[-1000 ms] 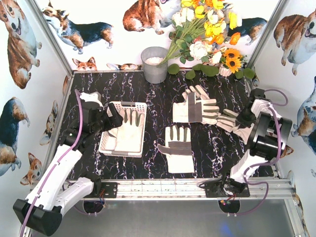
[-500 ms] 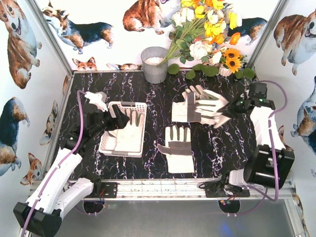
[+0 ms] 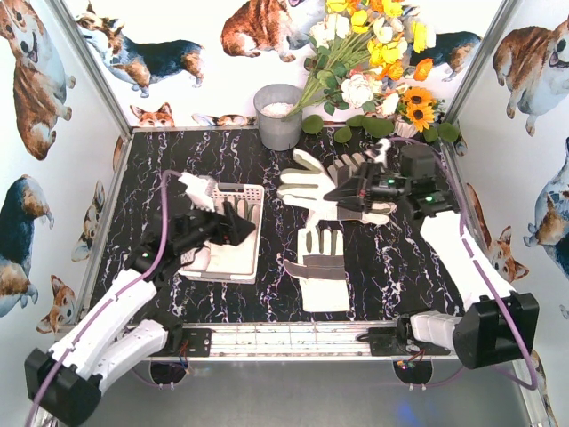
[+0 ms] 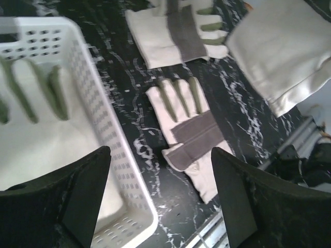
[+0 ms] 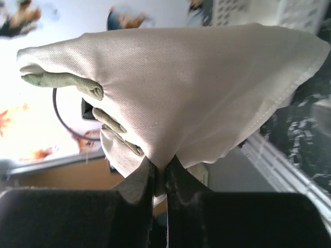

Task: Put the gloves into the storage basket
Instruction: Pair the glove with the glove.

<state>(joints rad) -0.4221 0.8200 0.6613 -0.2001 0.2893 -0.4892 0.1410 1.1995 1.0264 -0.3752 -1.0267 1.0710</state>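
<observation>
Next, I take the glove's loose side (image 3: 295,184) with my left gripper while my right gripper grips again to spread it, since the glove hangs folded (image 5: 150,113) around my right gripper's single pinch.
The white slotted storage basket (image 3: 233,189) (image 4: 98,129) stands at the left with a cream glove (image 3: 229,256) (image 4: 41,139) lying in it. My left gripper (image 3: 233,227) (image 4: 160,206) hovers open over the basket's right side, nothing between its fingers. My right gripper (image 3: 348,197) (image 5: 160,175) is shut on a cream glove (image 3: 302,184) (image 5: 181,88) (image 4: 279,51), pinched by its fabric and hanging in the air above the table's middle. A second glove (image 3: 322,271) (image 4: 186,134) lies flat, palm up, in the centre. A third glove (image 3: 373,209) (image 4: 173,31) lies partly hidden under the right gripper.
A grey metal bucket (image 3: 278,116) stands at the back centre. A bunch of flowers (image 3: 373,62) leans over the back right. An aluminium rail (image 3: 293,338) runs along the near edge, and corgi-print walls close in the sides.
The right arm has lifted its glove off the right side and swung it left over the middle. The left gripper has slid right over the basket, its jaws narrowing a little.
</observation>
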